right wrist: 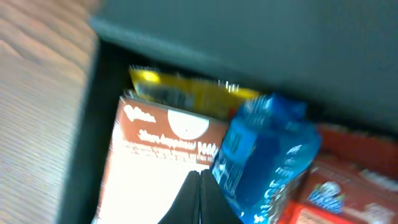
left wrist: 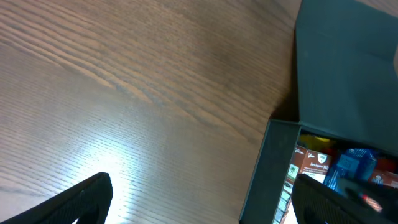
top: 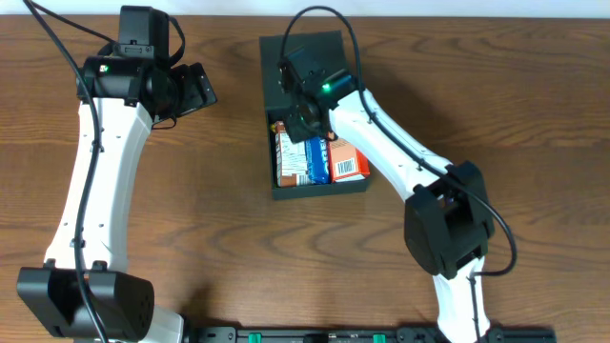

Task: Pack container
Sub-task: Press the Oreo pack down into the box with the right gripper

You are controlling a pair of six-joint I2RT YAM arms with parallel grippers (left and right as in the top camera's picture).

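Next, I move my right gripper off the brown packet's edge and push the blue packet's back end down with it, because that end sticks up high by the container's lid.
The container is a dark box at the table's middle with its flap lid open towards the back. Inside lie a brown-and-white packet, a blue packet and an orange-red packet. My right gripper is shut and empty, low over the box's back left part. In the right wrist view its tips meet between the brown packet and the blue packet, with a yellow packet behind. My left gripper is open and empty, left of the box.
In the left wrist view the box's left wall and lid lie at the right, with bare wooden table to the left. The right arm crosses the box's right side.
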